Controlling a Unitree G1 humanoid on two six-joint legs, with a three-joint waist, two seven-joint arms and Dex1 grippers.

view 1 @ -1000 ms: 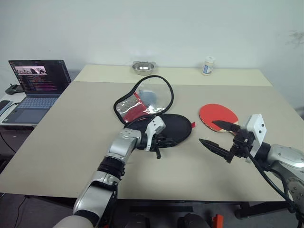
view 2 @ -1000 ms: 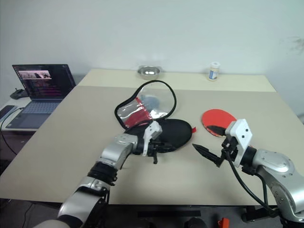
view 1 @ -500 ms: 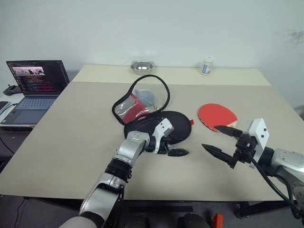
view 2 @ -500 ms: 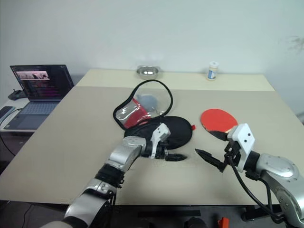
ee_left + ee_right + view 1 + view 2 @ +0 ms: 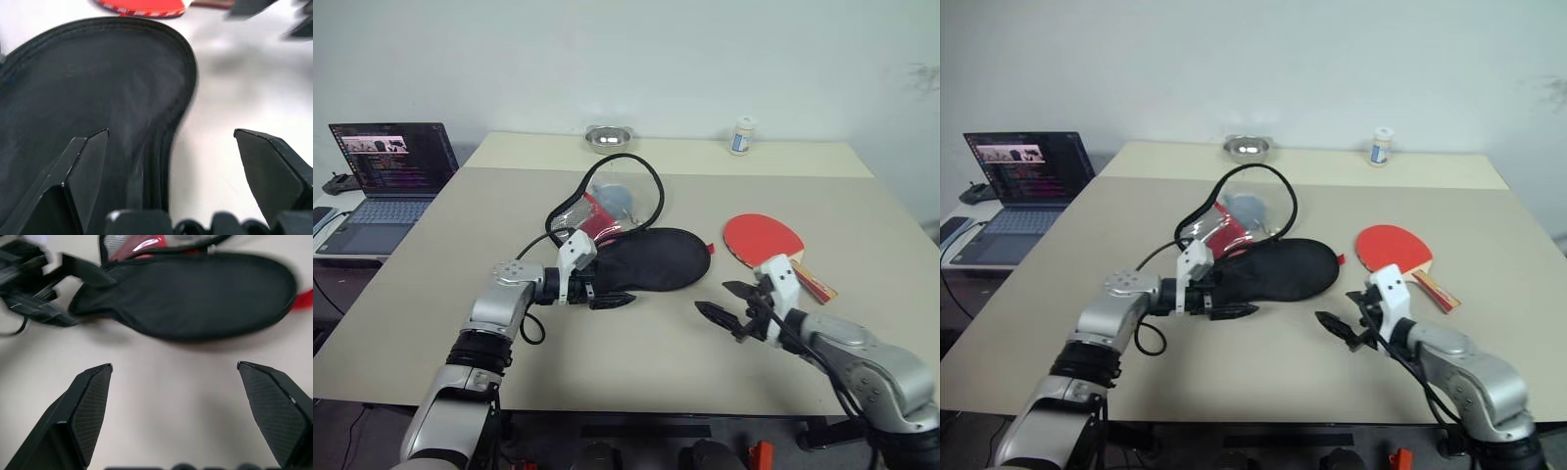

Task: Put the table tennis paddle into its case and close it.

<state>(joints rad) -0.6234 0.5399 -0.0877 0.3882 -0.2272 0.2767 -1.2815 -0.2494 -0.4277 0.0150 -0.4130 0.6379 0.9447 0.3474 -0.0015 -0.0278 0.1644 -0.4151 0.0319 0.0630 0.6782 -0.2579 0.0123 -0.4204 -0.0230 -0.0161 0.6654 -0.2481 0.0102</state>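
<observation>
The case lies crosswise with its narrow end (image 5: 607, 277) pointing away from the paddle, so the robot's left gripper should pinch the case's rim (image 5: 157, 183) and turn that end toward the table's near edge.
The case (image 5: 656, 259) lies open in the middle of the table. Its black half is flat and its lid (image 5: 619, 199) stands up behind, showing red inside. The table tennis paddle (image 5: 762, 237) rests red face up to the right of the case, handle toward the near right. My left gripper (image 5: 607, 297) is open at the case's near left end, pointing right. In the left wrist view the case's black rim (image 5: 166, 112) lies between its fingers. My right gripper (image 5: 724, 302) hovers open just in front of the paddle and faces the case (image 5: 190, 293).
A laptop (image 5: 386, 181) sits on a side table at the left. A metal bowl (image 5: 607, 139) and a small white bottle (image 5: 741, 135) stand at the table's far edge. Bare tabletop (image 5: 636, 352) stretches along the near edge.
My left gripper has opened, let go of the case's near edge and drawn back to the left. My right gripper has sunk and moved left toward the case.
</observation>
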